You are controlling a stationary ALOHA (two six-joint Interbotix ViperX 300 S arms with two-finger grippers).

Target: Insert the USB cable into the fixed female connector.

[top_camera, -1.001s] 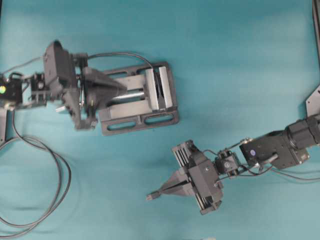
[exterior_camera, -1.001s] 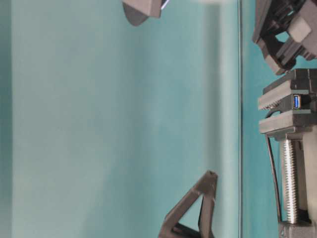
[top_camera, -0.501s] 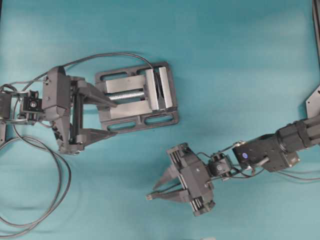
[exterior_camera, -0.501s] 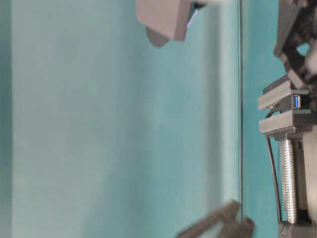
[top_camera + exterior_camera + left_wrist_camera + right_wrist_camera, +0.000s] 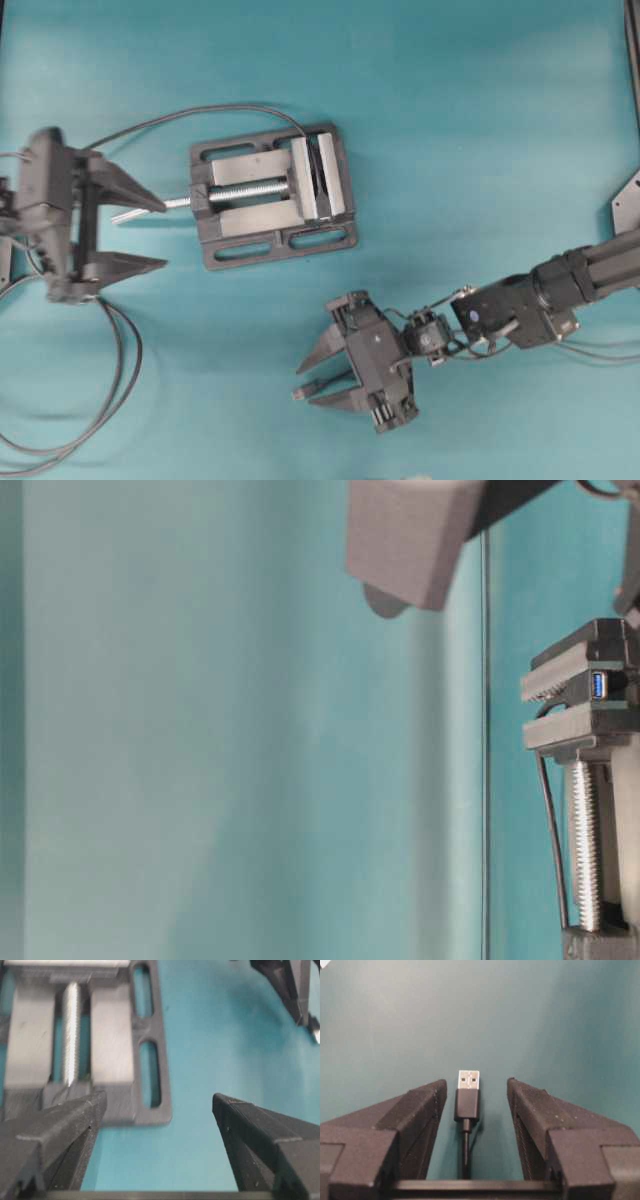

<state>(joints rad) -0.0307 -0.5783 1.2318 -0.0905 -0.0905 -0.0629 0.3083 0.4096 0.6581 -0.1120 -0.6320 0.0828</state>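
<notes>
I expect the thin cable [image 5: 466,1152], which runs back behind the plug [image 5: 466,1124], will drag along in a loose curve when I carry the plug to the vise.
The USB cable's plug [image 5: 468,1095] lies flat on the teal table between my right gripper's fingers, touching neither. Its cable runs back under the gripper. In the overhead view the plug [image 5: 301,393] shows at the tips of the right gripper [image 5: 305,385], which is open. The female connector [image 5: 598,685], with a blue socket face, is clamped between the jaws of the grey vise [image 5: 270,195]. My left gripper [image 5: 150,232] is open and empty, left of the vise's screw rod. In its wrist view the left gripper [image 5: 160,1100] faces the vise's base [image 5: 155,1090].
The connector's thin dark cable [image 5: 225,108] arcs from the vise to the left and curls in big loops [image 5: 115,380] at the lower left. A grey bracket [image 5: 628,200] stands at the right edge. A blurred grey arm part [image 5: 410,540] fills the table-level view's top.
My left gripper has pulled back to the left, away from the vise. My right gripper has opened around the plug, which has stayed in place.
</notes>
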